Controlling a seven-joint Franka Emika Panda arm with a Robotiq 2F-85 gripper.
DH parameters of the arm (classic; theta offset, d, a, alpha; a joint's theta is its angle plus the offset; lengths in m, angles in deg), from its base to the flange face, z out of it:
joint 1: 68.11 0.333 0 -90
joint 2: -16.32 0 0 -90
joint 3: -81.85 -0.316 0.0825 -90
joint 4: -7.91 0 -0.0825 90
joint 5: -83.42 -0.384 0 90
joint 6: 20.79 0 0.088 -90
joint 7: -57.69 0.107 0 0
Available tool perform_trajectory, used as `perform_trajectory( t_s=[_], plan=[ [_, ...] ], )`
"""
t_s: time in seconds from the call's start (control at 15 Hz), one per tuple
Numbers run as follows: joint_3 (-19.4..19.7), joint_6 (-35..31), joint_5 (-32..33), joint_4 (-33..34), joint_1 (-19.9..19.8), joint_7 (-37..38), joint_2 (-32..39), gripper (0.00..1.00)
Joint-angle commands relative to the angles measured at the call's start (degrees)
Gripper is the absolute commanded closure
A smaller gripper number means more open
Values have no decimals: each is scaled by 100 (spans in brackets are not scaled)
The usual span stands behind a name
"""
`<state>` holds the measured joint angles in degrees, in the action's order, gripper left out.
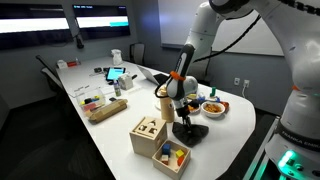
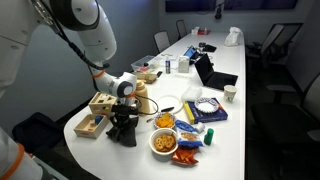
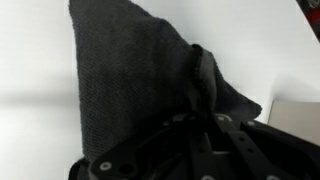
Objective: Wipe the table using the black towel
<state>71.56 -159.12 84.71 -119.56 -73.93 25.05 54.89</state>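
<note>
The black towel under my gripper is next to the wooden boxes, so I should sweep the towel back toward the bowl of snacks.
The black towel lies on the white table near its front end. It also shows in an exterior view and fills the wrist view, where a fold of it rises between the fingers. My gripper points down onto the towel and is shut on it; it also shows in an exterior view and in the wrist view.
Wooden boxes with coloured blocks stand beside the towel. A bowl of snacks and a second bowl, snack packets, a tape roll, a cup and a laptop are nearby.
</note>
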Motion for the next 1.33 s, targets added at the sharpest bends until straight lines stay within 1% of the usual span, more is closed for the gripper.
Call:
perform_trajectory(
  t_s=[0.0, 0.13, 0.27, 0.4, 0.53, 0.73, 0.87, 1.0, 1.2, 1.27],
  plan=[
    [200, -241, 45, -516, -74, 219, -214, 98],
    [361, -482, -7, -760, -191, 398, -282, 98],
    [400, -847, -200, -967, -508, 388, -345, 98],
    [264, -1121, -513, -1049, -920, 220, -409, 98],
    [38, -1285, -797, -995, -1340, -64, -405, 98],
    [-356, -1290, -1007, -803, -1700, -611, -254, 98],
    [-617, -1191, -1103, -701, -1833, -1025, -137, 98],
    [-888, -1153, -1208, -699, -1885, -1429, -76, 98],
    [-1165, -1080, -1315, -714, -1926, -1957, 29, 98],
    [-1195, -1042, -1350, -738, -1925, -2072, 70, 98]
  ],
)
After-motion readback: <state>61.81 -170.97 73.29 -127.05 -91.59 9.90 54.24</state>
